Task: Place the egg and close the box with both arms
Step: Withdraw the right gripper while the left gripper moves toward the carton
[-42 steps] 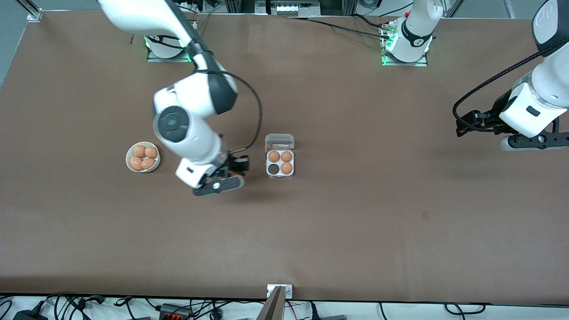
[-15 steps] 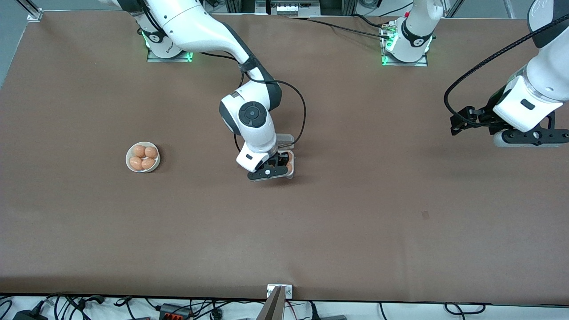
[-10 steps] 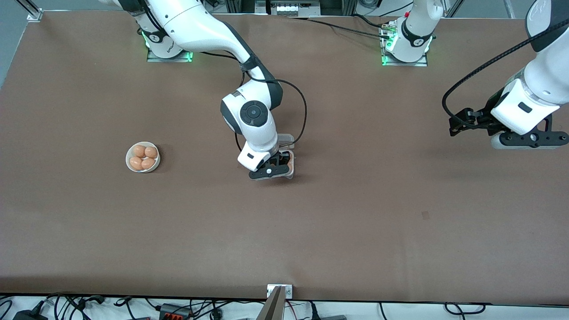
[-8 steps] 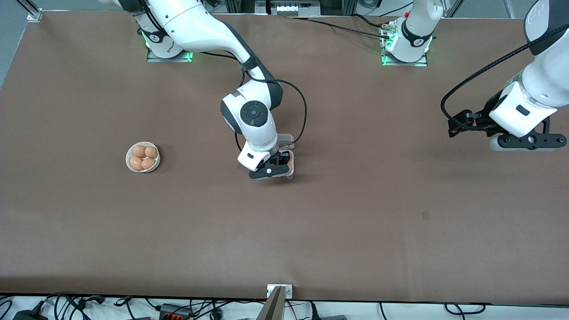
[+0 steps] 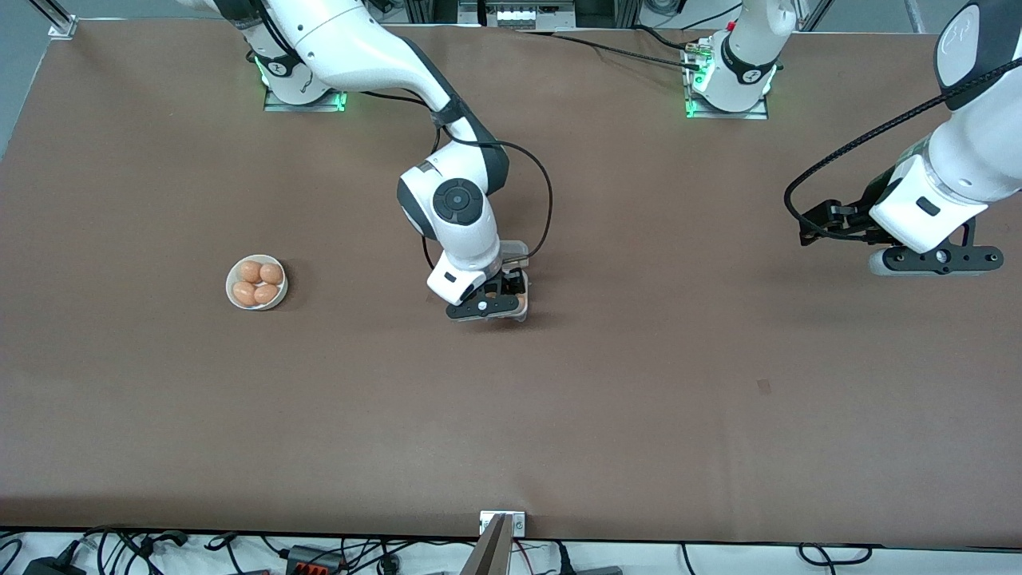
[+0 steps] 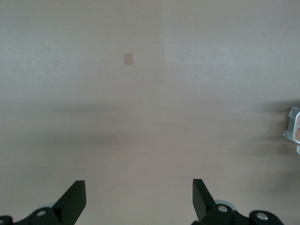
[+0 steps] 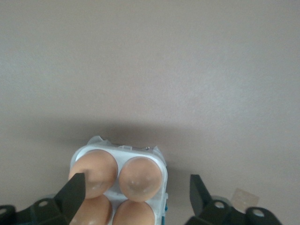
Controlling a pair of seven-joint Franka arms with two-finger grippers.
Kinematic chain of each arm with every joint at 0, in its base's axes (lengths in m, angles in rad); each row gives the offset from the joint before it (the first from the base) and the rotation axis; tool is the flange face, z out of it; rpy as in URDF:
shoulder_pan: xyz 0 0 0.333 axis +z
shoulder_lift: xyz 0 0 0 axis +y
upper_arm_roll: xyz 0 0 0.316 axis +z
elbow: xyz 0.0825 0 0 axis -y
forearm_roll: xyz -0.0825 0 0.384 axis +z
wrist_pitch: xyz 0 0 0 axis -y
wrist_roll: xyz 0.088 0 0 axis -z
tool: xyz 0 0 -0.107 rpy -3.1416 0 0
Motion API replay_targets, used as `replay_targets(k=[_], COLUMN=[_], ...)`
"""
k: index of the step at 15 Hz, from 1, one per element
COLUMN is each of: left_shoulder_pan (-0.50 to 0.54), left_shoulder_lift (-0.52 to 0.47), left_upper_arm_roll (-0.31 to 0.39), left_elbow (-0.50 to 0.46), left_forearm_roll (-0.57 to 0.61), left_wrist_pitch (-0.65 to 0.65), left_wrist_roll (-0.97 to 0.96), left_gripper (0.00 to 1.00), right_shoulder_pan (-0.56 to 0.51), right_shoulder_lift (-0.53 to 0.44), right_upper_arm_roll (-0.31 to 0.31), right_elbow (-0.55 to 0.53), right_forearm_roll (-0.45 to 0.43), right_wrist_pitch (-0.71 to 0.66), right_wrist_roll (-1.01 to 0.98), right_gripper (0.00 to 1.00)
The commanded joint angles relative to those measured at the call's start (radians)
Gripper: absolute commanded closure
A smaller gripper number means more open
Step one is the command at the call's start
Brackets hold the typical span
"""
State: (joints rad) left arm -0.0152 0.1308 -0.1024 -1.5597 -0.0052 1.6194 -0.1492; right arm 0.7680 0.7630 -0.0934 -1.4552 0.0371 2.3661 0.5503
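Note:
The open lid of the full box (image 5: 515, 251) is covered by my right arm. So my right gripper should move out of the way before my left gripper comes to the lid's free edge (image 5: 514, 243).
The box (image 5: 517, 251) lies mid-table with its clear lid open, mostly hidden under my right arm. In the right wrist view its whitish tray (image 7: 161, 161) holds an egg (image 7: 140, 177) in each of the four cells. My right gripper (image 5: 501, 294) hangs just over the tray, open and empty (image 7: 137, 197), with one fingertip over an egg and the other beside the tray. My left gripper (image 5: 930, 257) is open and empty (image 6: 138, 197) above bare table at the left arm's end. The box shows at the edge of the left wrist view (image 6: 294, 130).
A round white bowl (image 5: 230, 289) with several brown eggs stands toward the right arm's end of the table. A small tape patch (image 5: 764, 386) lies on the brown mat nearer the front camera than the left gripper.
My right gripper came from beside the bowl to over the box, and the cell that was empty now holds an egg. My left arm has drifted a little toward the box.

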Motion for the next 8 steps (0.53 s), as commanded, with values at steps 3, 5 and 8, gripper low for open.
replay_targets(k=[3, 5, 8], left_shoulder_pan=[-0.009, -0.009, -0.009], left_shoulder_lift=[0.009, 0.009, 0.010], left_upper_arm_roll=[0.001, 0.001, 0.001], left_elbow=[0.020, 0.018, 0.020], left_forearm_roll=[-0.019, -0.038, -0.039], left_wrist_pitch=[-0.019, -0.021, -0.032], left_wrist_roll=[0.019, 0.017, 0.017], left_gripper=[0.00, 0.00, 0.00], right_shoulder_pan=[-0.027, -0.041, -0.094], right_shoulder_lift=[-0.151, -0.214, -0.278], right_upper_arm_roll=[-0.098, -0.152, -0.184], right_elbow=[0.044, 0.044, 0.044], right_forearm_roll=[-0.009, -0.013, -0.002], right_wrist_pitch=[-0.240, -0.307, -0.424], right_wrist_roll=[0.000, -0.004, -0.084], right_gripper=[0.00, 0.00, 0.00])
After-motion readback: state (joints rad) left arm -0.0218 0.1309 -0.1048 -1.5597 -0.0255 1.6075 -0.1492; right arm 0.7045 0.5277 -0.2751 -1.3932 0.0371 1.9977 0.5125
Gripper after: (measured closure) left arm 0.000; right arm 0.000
